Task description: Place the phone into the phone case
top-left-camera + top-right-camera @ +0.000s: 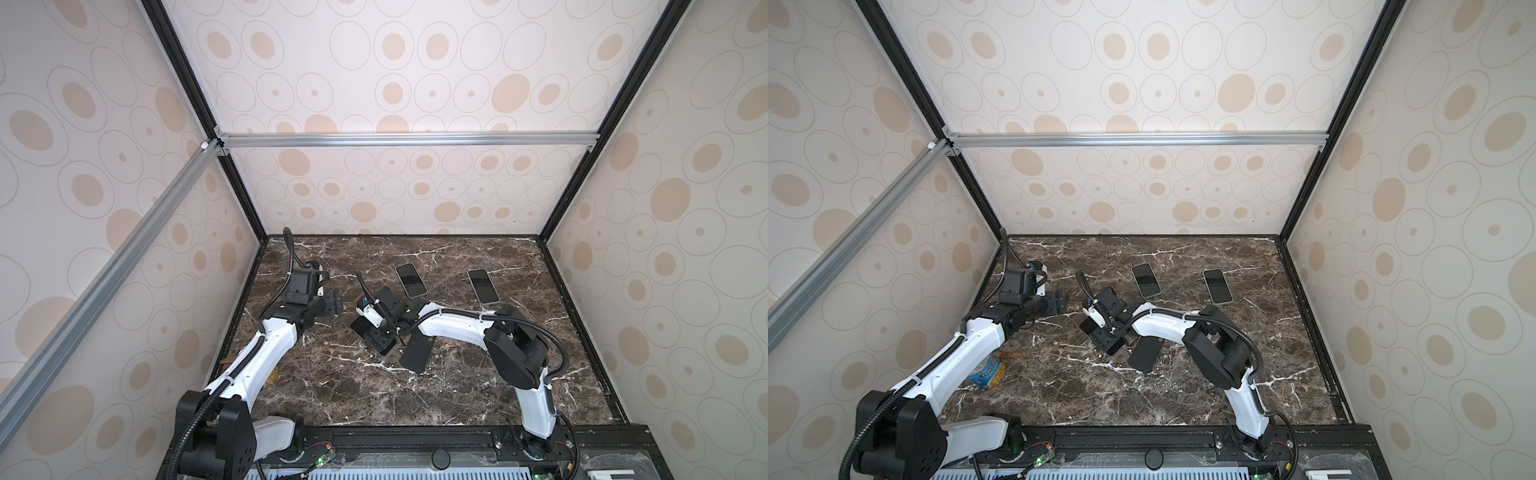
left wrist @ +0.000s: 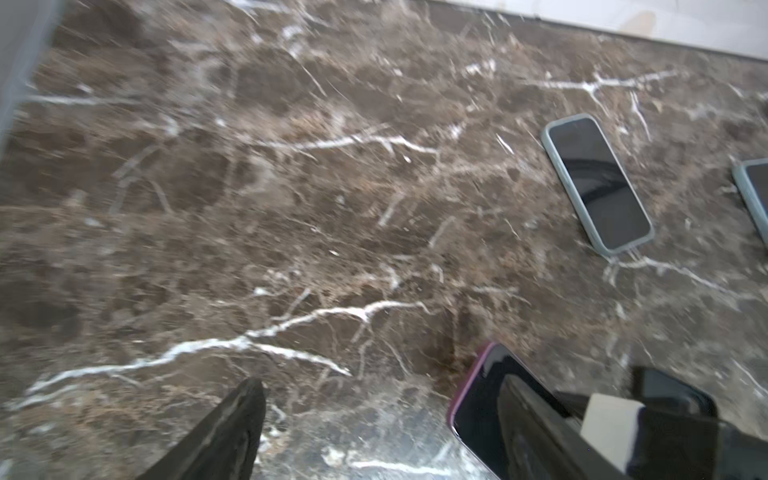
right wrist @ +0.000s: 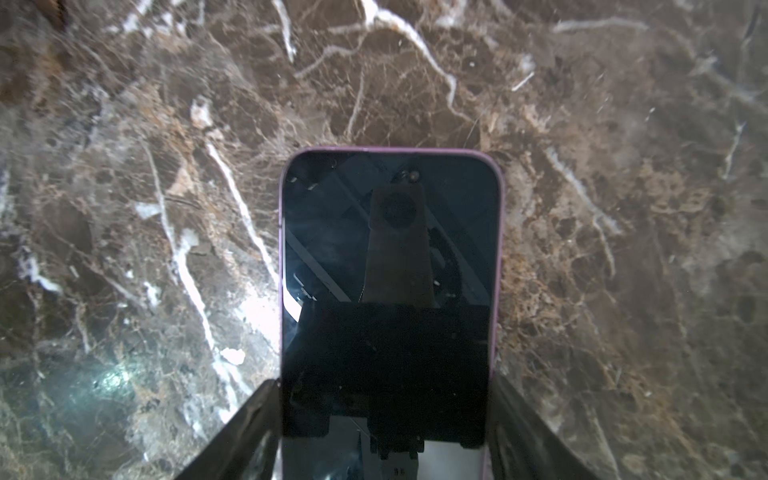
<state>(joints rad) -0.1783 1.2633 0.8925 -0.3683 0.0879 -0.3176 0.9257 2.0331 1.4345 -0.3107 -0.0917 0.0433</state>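
The phone's loose end (image 1: 360, 324) points toward my left gripper's open fingers (image 1: 339, 302), so my right gripper should keep lifting the phone until they hold that end, then let go.
My right gripper (image 3: 384, 415) is shut on the phone (image 3: 390, 249), a dark-screened one with a purple rim, its fingers pressing the two long edges. In both top views that gripper (image 1: 374, 330) holds the phone (image 1: 358, 326) low over the marble near the middle. The black phone case (image 1: 415, 353) lies flat just right of it, partly under the right arm. My left gripper (image 1: 334, 301) stands open and empty to the left. In the left wrist view its fingers (image 2: 224, 432) spread over bare marble, with the phone's purple corner (image 2: 478, 399) beside them.
Two phones in pale cases (image 1: 410, 279) (image 1: 483, 285) lie screen up towards the back of the marble table (image 1: 457, 399). In a top view a blue-labelled can (image 1: 986, 372) sits under the left arm. Patterned walls close in three sides.
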